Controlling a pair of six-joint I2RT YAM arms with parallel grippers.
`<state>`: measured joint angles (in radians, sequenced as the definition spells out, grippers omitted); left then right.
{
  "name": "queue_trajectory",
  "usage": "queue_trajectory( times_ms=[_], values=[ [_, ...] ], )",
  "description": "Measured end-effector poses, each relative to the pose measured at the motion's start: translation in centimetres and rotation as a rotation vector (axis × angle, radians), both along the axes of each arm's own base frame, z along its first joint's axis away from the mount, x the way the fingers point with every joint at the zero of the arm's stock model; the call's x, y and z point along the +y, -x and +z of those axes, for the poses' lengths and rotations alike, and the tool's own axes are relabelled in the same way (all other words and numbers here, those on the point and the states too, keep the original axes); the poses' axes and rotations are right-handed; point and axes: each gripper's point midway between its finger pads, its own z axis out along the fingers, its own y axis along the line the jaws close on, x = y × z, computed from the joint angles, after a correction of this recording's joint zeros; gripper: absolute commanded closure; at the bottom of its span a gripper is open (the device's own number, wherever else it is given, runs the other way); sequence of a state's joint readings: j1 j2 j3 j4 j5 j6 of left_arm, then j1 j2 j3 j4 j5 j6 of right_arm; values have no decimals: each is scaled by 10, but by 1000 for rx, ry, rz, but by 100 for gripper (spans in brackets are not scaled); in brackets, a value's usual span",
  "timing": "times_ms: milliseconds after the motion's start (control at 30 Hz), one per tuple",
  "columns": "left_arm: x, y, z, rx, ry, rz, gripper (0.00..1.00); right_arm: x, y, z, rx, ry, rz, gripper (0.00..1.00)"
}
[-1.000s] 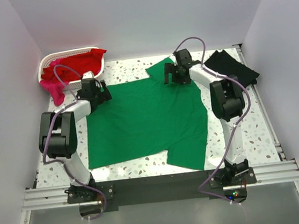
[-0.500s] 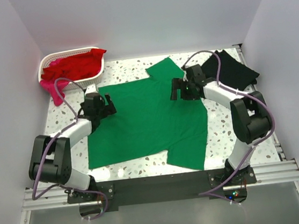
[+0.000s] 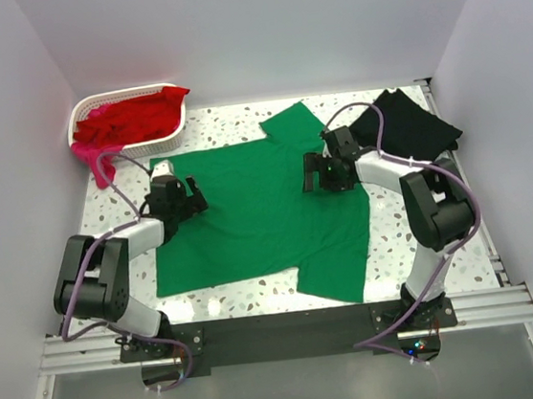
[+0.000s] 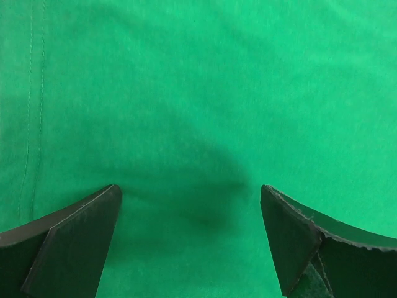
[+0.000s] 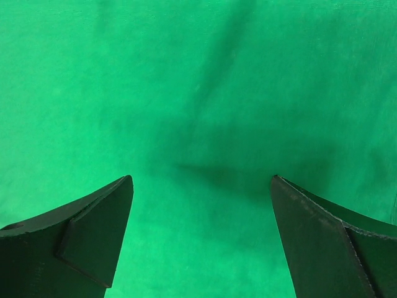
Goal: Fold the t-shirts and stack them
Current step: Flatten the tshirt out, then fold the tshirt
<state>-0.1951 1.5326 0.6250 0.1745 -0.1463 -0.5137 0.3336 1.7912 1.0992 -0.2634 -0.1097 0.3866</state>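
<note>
The green t-shirt's near sleeve (image 3: 342, 283) is close to the rail. My grippers should slide the t-shirt outward first, and then my left gripper should take the near hem corner (image 3: 162, 291).
A bright green t-shirt (image 3: 258, 210) lies spread flat across the middle of the table. My left gripper (image 3: 183, 198) hangs open just above its left part, nothing between its fingers (image 4: 74, 242). Over the shirt's right part my right gripper (image 3: 324, 172) also stands open and empty, green cloth (image 5: 198, 124) filling the view between its fingers (image 5: 87, 230). A black t-shirt (image 3: 410, 123) lies at the back right. Red t-shirt cloth (image 3: 137, 116) fills the basket, and a magenta-pink t-shirt (image 3: 98, 161) hangs over its front edge.
The white lattice basket (image 3: 174, 131) stands at the back left corner. White walls close in the table on the left, back and right. A metal rail (image 3: 281, 331) with both arm bases runs along the near edge.
Both grippers have drawn back toward the near side and lowered over the green shirt: the left from its back-left corner, the right from near the back sleeve. Both stayed open.
</note>
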Motion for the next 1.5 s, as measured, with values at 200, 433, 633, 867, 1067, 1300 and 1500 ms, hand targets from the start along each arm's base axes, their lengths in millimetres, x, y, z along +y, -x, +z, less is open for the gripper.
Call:
queue_trajectory(
  times_ms=[200, 433, 633, 867, 1067, 1300, 1500],
  values=[
    [6, -23, 2, -43, 39, 15, 0, 6, -28, -4, -6, 8, -24, 5],
    [4, -50, 3, -64, 54, 10, 0, 13, -58, -4, -31, 12, -37, 5],
    [6, -70, 4, -61, 46, 23, 0, 17, -81, -3, -39, 11, -44, 4],
    [11, -81, 4, -37, 20, 50, 0, 19, -102, -1, -46, 7, -54, 4],
    [33, -50, 11, -22, -48, 139, 0, 16, -106, 0, -34, -7, -50, 4],
    [54, 10, 52, -99, -107, 312, 0, 12, -105, 1, -21, -18, -34, 3],
    [72, 62, 40, -49, -110, 432, 6, 6, -96, 2, -7, -32, -29, 3]
  ],
)
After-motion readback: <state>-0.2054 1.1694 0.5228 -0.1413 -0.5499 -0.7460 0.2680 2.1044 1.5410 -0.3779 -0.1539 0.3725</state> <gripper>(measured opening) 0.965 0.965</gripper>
